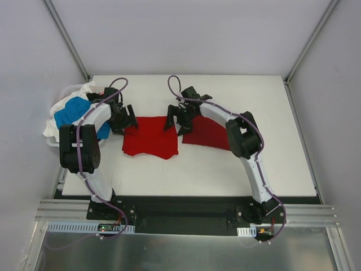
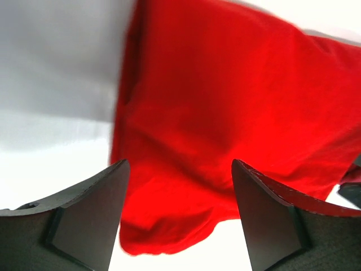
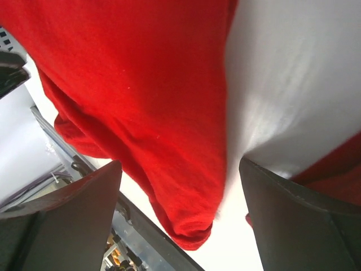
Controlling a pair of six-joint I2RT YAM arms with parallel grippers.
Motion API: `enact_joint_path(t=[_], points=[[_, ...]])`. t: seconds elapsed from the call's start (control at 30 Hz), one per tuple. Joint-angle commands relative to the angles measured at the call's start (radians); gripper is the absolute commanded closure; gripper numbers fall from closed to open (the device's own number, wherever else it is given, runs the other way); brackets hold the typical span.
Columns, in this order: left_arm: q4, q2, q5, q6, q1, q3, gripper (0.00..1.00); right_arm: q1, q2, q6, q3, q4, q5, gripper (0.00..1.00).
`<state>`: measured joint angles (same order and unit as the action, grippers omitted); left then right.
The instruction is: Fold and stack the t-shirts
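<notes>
The second red t-shirt is lying flat and has a straight near edge, so I expect it to stay folded and slide along when my right gripper pushes it.
A red t-shirt, folded to a rough square, lies flat in the middle of the white table. My left gripper hovers at its far left corner, open, with nothing between its fingers. In the left wrist view the red t-shirt spreads below the open left gripper. My right gripper hovers at the far right corner, open and empty. The right wrist view has the red t-shirt's folded edge under the open right gripper. A second folded red t-shirt lies just right of it, partly under the right arm.
A heap of unfolded t-shirts, white and blue, sits at the table's left edge beside the left arm. Grey walls close in the back and sides. A corner of the second red t-shirt shows behind the right finger.
</notes>
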<state>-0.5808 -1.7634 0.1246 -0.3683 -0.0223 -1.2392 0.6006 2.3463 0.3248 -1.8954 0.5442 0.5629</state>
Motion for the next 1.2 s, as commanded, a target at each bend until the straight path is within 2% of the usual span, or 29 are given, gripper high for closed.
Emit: enact_joint_path(t=[0.0,0.2,0.37,0.5,0.6,0.67,0.77,0.83,0.93,1.0,1.07,1.17], points=[[-0.051,-0.123,0.013,0.000,-0.041,0.047,0.25,0.021,0.010,-0.009,0.022,-0.010,0.006,0.10],[-0.060,-0.146,-0.009,-0.023,0.004,0.050,0.26,0.060,-0.008,0.040,0.111,-0.081,0.040,0.10],[-0.082,-0.111,-0.045,-0.029,0.004,0.049,0.27,0.111,0.031,0.079,0.079,-0.125,0.058,0.11],[-0.114,-0.082,-0.062,-0.014,0.004,0.046,0.27,0.134,0.062,0.109,0.030,-0.148,0.080,0.15],[-0.129,-0.065,-0.086,0.000,0.004,0.047,0.27,0.142,0.071,0.134,0.024,-0.173,0.086,0.22],[-0.167,-0.061,-0.120,0.002,0.004,0.032,0.27,0.143,0.062,0.137,0.032,-0.181,0.084,0.23],[-0.230,-0.051,-0.277,0.003,0.013,-0.009,0.27,0.145,0.031,0.134,0.073,-0.191,0.072,0.22],[-0.237,-0.028,-0.316,-0.001,0.018,-0.017,0.26,0.143,0.022,0.126,0.094,-0.190,0.066,0.22],[-0.240,-0.027,-0.335,-0.003,0.047,-0.038,0.25,0.136,0.004,0.123,0.119,-0.172,0.020,0.22],[-0.248,-0.053,-0.333,0.008,0.070,-0.057,0.25,0.114,0.001,0.131,0.124,-0.156,-0.018,0.26],[-0.258,-0.073,-0.307,0.009,0.096,-0.077,0.24,0.094,0.007,0.129,0.116,-0.138,-0.017,0.36],[-0.260,-0.103,-0.261,0.003,0.116,-0.088,0.24,0.088,0.008,0.080,0.059,-0.054,-0.058,0.37]])
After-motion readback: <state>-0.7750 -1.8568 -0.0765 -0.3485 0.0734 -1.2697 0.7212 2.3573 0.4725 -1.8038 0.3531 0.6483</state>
